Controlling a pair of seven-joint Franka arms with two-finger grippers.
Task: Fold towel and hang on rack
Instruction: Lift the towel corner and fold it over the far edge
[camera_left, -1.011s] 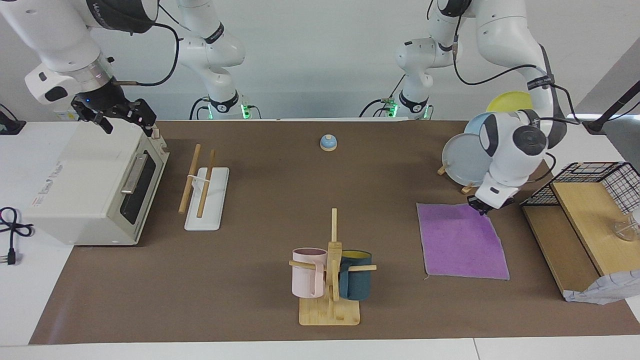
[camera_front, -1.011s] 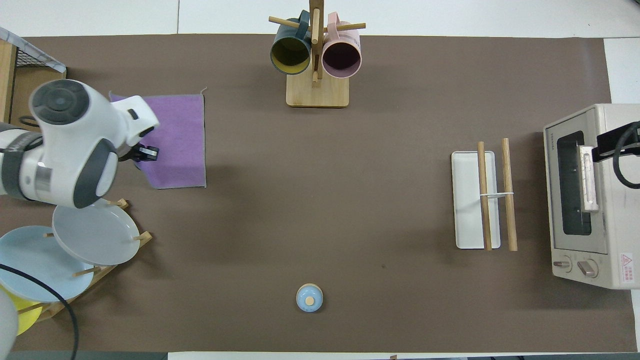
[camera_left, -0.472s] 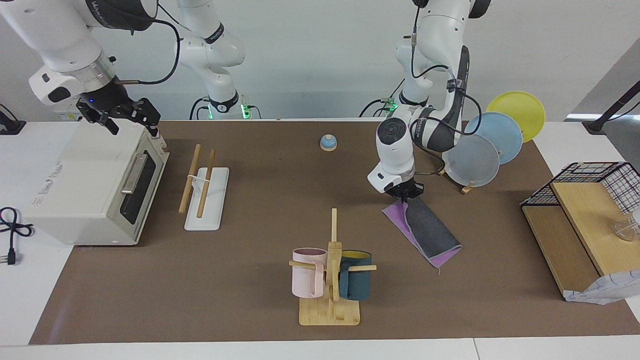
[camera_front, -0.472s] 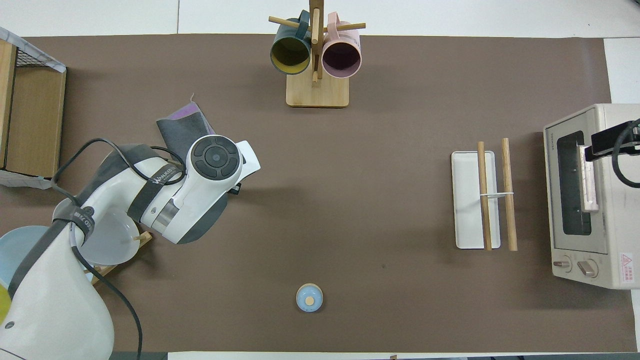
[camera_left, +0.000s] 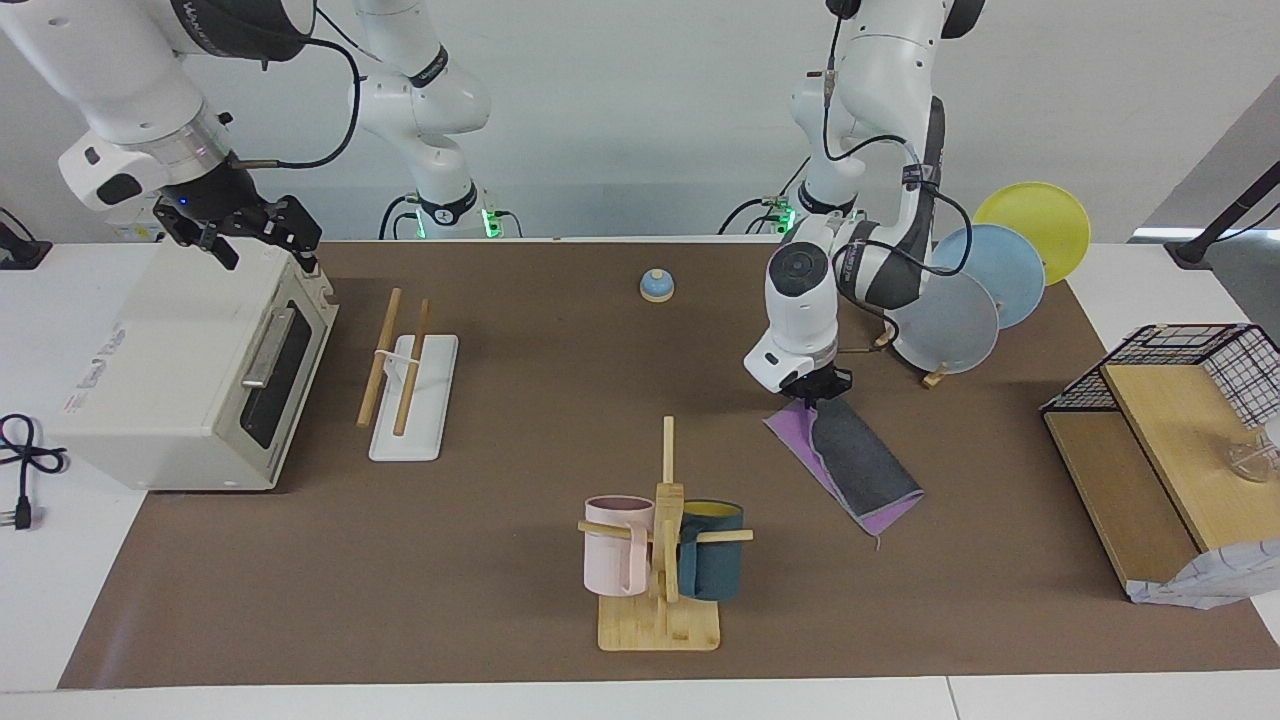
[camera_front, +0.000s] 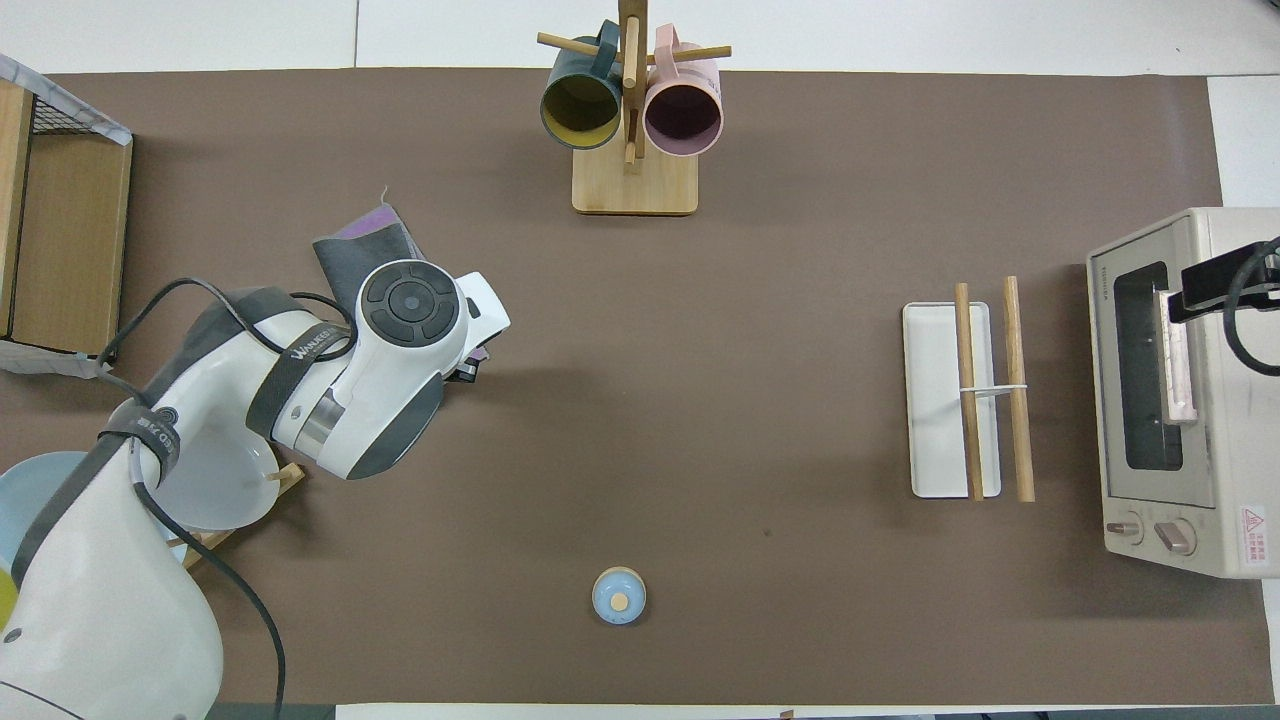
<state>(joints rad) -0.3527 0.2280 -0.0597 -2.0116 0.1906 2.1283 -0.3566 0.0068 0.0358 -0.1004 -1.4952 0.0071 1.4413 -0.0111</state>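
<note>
The towel's purple edge (camera_front: 368, 223) is close along the towel's dark grey side. The folded towel (camera_front: 363, 260) will therefore stay doubled and hang down over the rack's rods when I carry it there.
The towel (camera_left: 855, 460) lies folded on the brown mat, dark grey face up with a purple edge showing, between the mug tree and the plate stand. Part of it shows in the overhead view (camera_front: 365, 255); the rest is under the left arm. My left gripper (camera_left: 812, 393) is down at the towel's corner nearest the robots, shut on the folded-over flap. The rack (camera_left: 412, 395), two wooden rods on a white base, stands beside the toaster oven, also in the overhead view (camera_front: 945, 400). My right gripper (camera_left: 258, 250) waits open over the oven's top edge.
A toaster oven (camera_left: 190, 370) stands at the right arm's end. A mug tree (camera_left: 665, 540) with two mugs is at the mat's edge farthest from the robots. A plate stand (camera_left: 950, 320), a wooden shelf with wire basket (camera_left: 1150, 440) and a blue knob (camera_left: 656, 286) are also there.
A second ago the towel lay flat, purple face up, with my left gripper at its corner. The gripper carried that corner toward the table's middle, folding it grey face up, then shifted slightly.
</note>
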